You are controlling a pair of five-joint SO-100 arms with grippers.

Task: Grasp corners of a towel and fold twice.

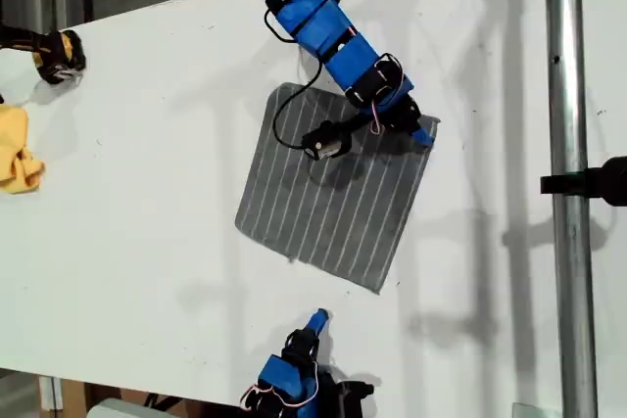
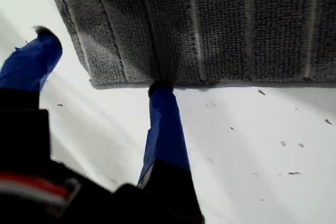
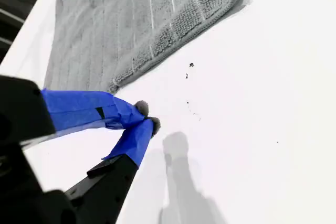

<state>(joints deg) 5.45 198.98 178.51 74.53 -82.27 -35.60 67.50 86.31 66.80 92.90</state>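
Note:
The towel's corner (image 2: 105,72) will gather into a raised fold when I pinch it, since my gripper's blue fingers straddle the flat towel corner's side edge (image 2: 77,50).
The towel (image 1: 333,212) lies flat on the white table, dark grey with thin white stripes. My first gripper (image 1: 422,133) is at its corner (image 1: 434,124) toward the exterior view's upper right. It is open in the first wrist view (image 2: 102,60): one blue fingertip (image 2: 160,88) touches the towel's (image 2: 220,24) hem, the other (image 2: 44,34) is beside the corner. My second gripper (image 1: 317,319) hovers over bare table short of the nearest corner (image 1: 379,290). In the second wrist view it (image 3: 148,117) is shut on nothing, with the towel (image 3: 142,24) ahead.
A small yellow cloth (image 1: 15,149) lies at the exterior view's left edge, with a yellow and black device (image 1: 57,54) above it. A metal pole (image 1: 568,242) with a black clamp (image 1: 588,184) runs down the exterior view's right side. The table's edge (image 1: 147,9) slants behind.

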